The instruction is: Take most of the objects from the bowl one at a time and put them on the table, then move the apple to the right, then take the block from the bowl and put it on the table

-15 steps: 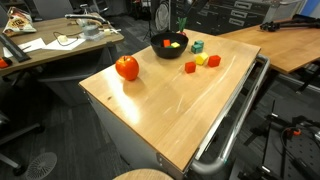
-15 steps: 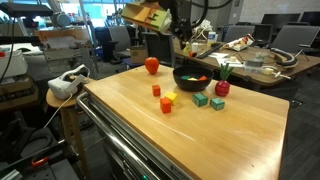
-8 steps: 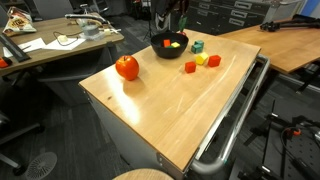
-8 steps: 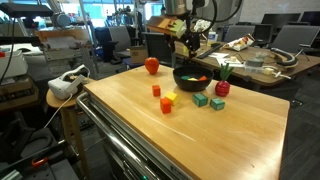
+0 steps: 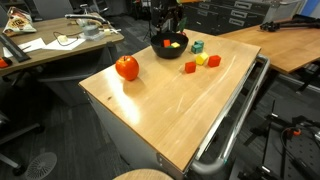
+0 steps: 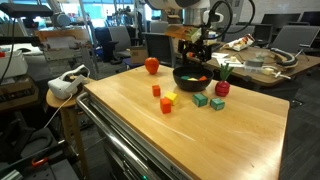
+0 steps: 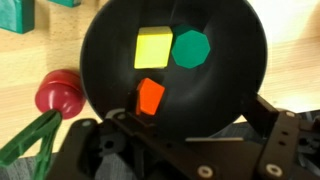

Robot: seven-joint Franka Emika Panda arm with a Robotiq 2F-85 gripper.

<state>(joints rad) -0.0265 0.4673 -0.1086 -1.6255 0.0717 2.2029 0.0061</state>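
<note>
The yellow block [image 7: 153, 47] lies square to my open fingers. My gripper should keep moving down toward it until the fingers are around its sides [image 7: 151, 58], and then close.
The black bowl [image 7: 225, 85] fills the wrist view and holds a yellow block [image 7: 152, 48], a green block [image 7: 190, 48] and an orange-red block [image 7: 151, 97]. My gripper [image 7: 195, 125] hangs open straight above the bowl [image 6: 192, 77], holding nothing. In both exterior views the gripper [image 5: 169, 22] [image 6: 196, 50] sits just over the bowl [image 5: 170, 45]. The apple [image 5: 127, 68] [image 6: 152, 66] rests apart on the light wooden table [image 5: 170, 105]. Several small blocks lie beside the bowl: red [image 6: 156, 90], yellow [image 6: 170, 98], green [image 6: 201, 100].
A red toy fruit with green leaves [image 7: 60, 95] [image 6: 222, 87] lies against the bowl's side. A metal rail [image 5: 235, 120] runs along the table's edge. A cluttered wooden desk [image 5: 60, 45] stands behind, and a white headset [image 6: 65, 85] sits beside the table.
The arm has swung across to stand over the bowl and come slightly lower. Its jaws stay open; the blocks and apple have not moved.
</note>
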